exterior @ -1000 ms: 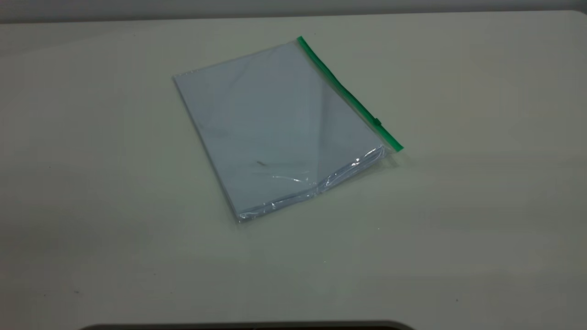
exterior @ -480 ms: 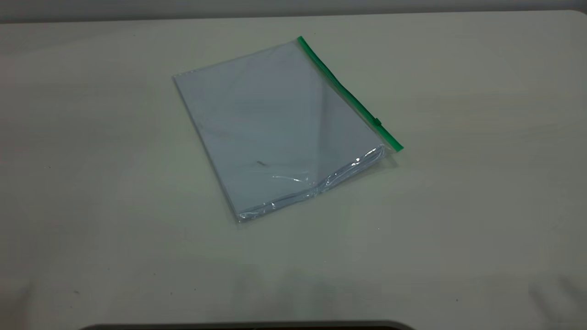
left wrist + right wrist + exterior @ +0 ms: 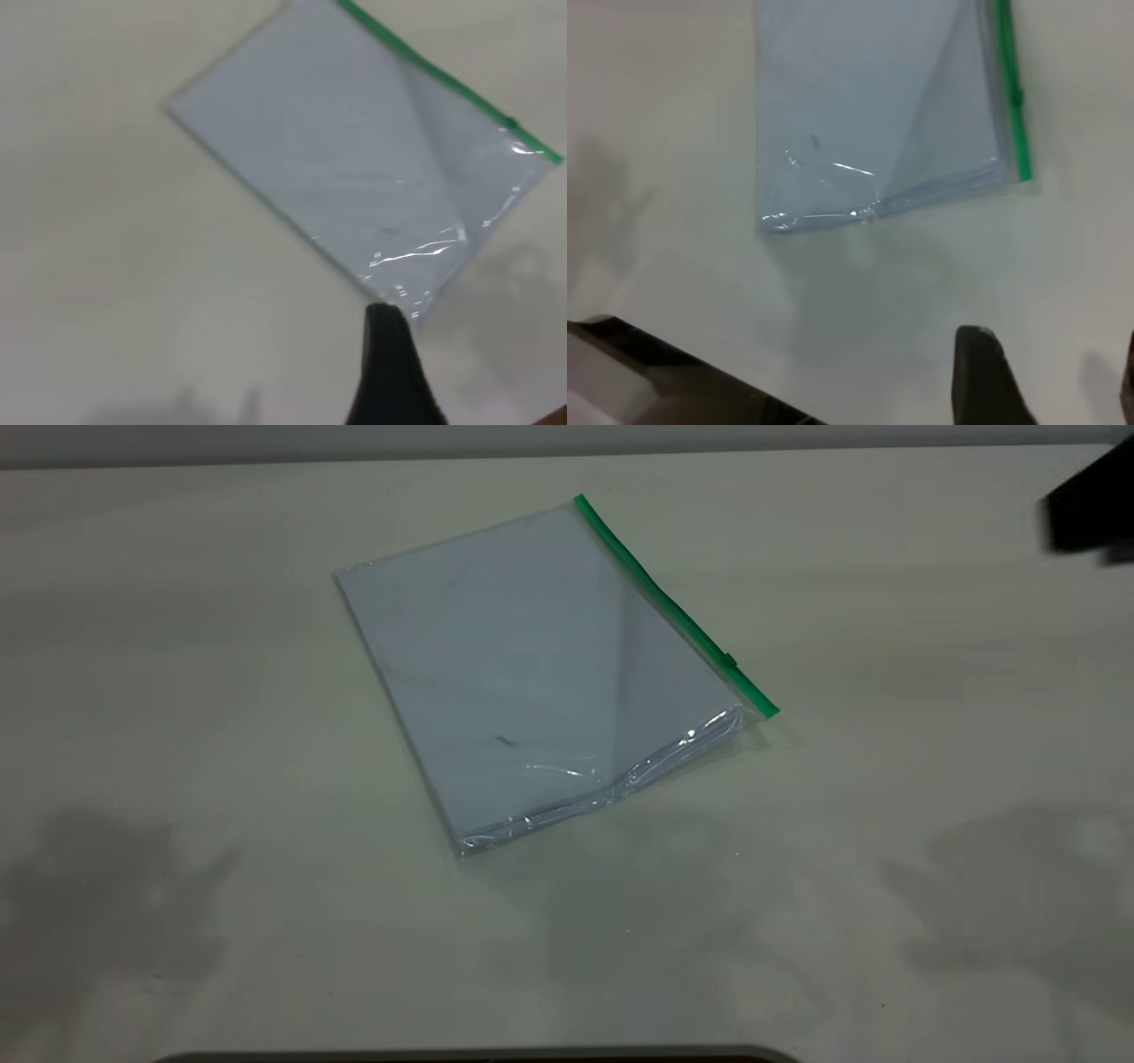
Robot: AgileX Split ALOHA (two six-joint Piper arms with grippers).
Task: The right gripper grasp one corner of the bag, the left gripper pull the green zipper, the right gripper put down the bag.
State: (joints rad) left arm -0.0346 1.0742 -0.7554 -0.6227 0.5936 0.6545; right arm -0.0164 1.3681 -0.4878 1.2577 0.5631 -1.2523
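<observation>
The green zipper runs at a slant away from my left gripper. Next, my right gripper takes hold of the corner next to the slider and turns the bag first.
The bag lies flat on the pale table, a clear pouch with bluish-white sheets inside. The green zipper runs along its right long edge, with the slider tab close to the near corner. A black part of the right arm shows at the far right edge. In the right wrist view the right gripper is open and empty above bare table, short of the bag. In the left wrist view the left gripper is open and empty, one finger near the bag's plain corner.
The table is bare all around the bag. Arm shadows lie on it at the near left and near right. A dark edge borders the table's near side.
A black part of the right arm has come into view at the far right. Arm shadows have spread over the near left and near right of the table. The bag has not moved.
</observation>
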